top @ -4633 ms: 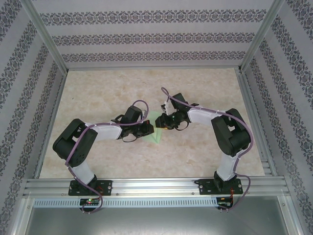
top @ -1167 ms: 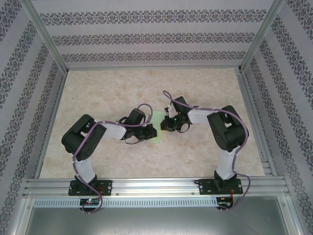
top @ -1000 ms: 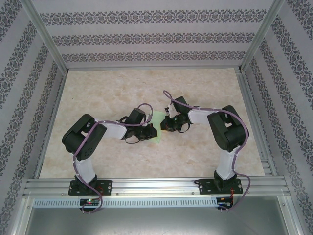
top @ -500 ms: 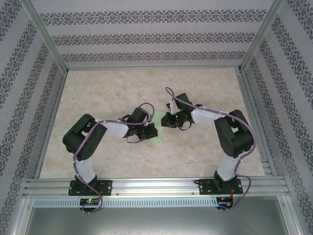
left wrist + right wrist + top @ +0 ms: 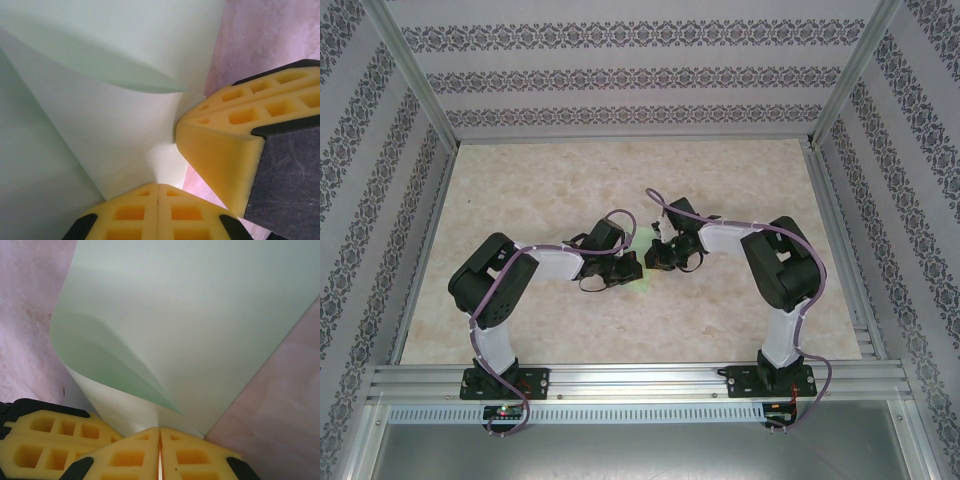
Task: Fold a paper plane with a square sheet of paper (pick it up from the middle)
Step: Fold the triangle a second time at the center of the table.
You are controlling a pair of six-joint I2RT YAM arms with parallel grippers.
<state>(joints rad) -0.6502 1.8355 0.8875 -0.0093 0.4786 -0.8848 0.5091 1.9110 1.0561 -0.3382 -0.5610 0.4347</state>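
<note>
My right gripper is pinning the paper, and the paper's upper layer (image 5: pixel 117 357) bulges loosely above its edge. My left gripper should sweep outward along the bend (image 5: pixel 59 342) to press it flat while my right gripper keeps pinning.
The square sheet of paper (image 5: pixel 642 240) is pale green and lies doubled over between my two grippers at the table's middle. Its upper layer curls in a soft bend (image 5: pixel 100 125), (image 5: pixel 200 315). My left gripper (image 5: pixel 632 265) is shut, and the paper's edge runs into its closed yellow tips (image 5: pixel 158 186). Facing it and almost touching, my right gripper (image 5: pixel 651 258) is shut on the same edge (image 5: pixel 160 430). The right fingers (image 5: pixel 220 150) show in the left wrist view, and the left fingers (image 5: pixel 55 435) in the right wrist view. The paper plane is out of view.
The beige marbled table (image 5: pixel 540 180) stretches around the arms, framed by aluminium rails and patterned walls. Both arms' elbows stand out to the sides, the left (image 5: pixel 485 285) and the right (image 5: pixel 785 265).
Over the last half second my right gripper has slid left against the left gripper, covering more of the paper. Earlier the left arm drew its elbow in.
</note>
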